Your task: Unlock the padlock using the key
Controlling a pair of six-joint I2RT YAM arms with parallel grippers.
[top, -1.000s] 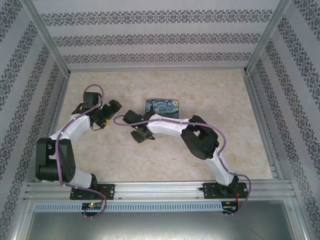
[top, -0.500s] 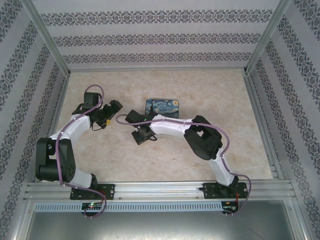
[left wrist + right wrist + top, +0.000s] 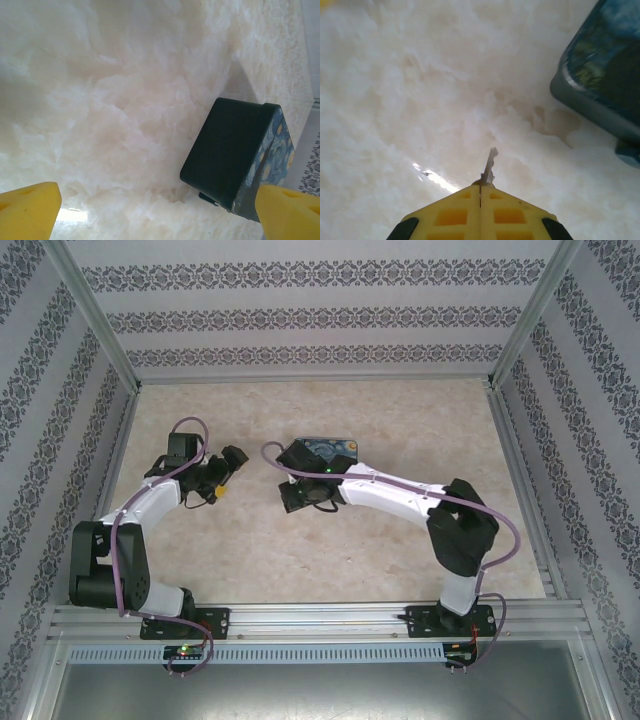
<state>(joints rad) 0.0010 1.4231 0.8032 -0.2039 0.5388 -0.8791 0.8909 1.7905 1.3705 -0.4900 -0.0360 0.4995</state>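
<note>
The key's blade [image 3: 490, 164] sticks straight out beyond my right gripper's fingers, so I should first move the key back over the tin [image 3: 336, 447] and pass it to my left gripper.
My right gripper [image 3: 480, 187] is shut on the key [image 3: 490, 165]. The thin grey blade sticks out past the yellow fingertips, above the pale marble table [image 3: 410, 100]. A small blue-grey piece that looks like the padlock [image 3: 627, 152] is at the middle of the front side of the blue-and-yellow painted tin [image 3: 600, 75]. In the left wrist view it is a small dark bit [image 3: 209, 198] at the tin's [image 3: 230, 150] front edge. My left gripper [image 3: 160, 215] is open with nothing between its yellow fingers [image 3: 27, 207]. From above, the right gripper [image 3: 298, 495] hangs just in front of the tin [image 3: 330, 445] and the left gripper [image 3: 226, 475] is further left.
Patterned walls and metal rails [image 3: 300, 615] enclose the table. The right arm [image 3: 400, 500] reaches across the middle. There is bare marble [image 3: 300, 560] in front of both grippers and behind the tin.
The right gripper closed on the key and moved back and right toward the tin, its arm lifting up. The left gripper shifted slightly.
</note>
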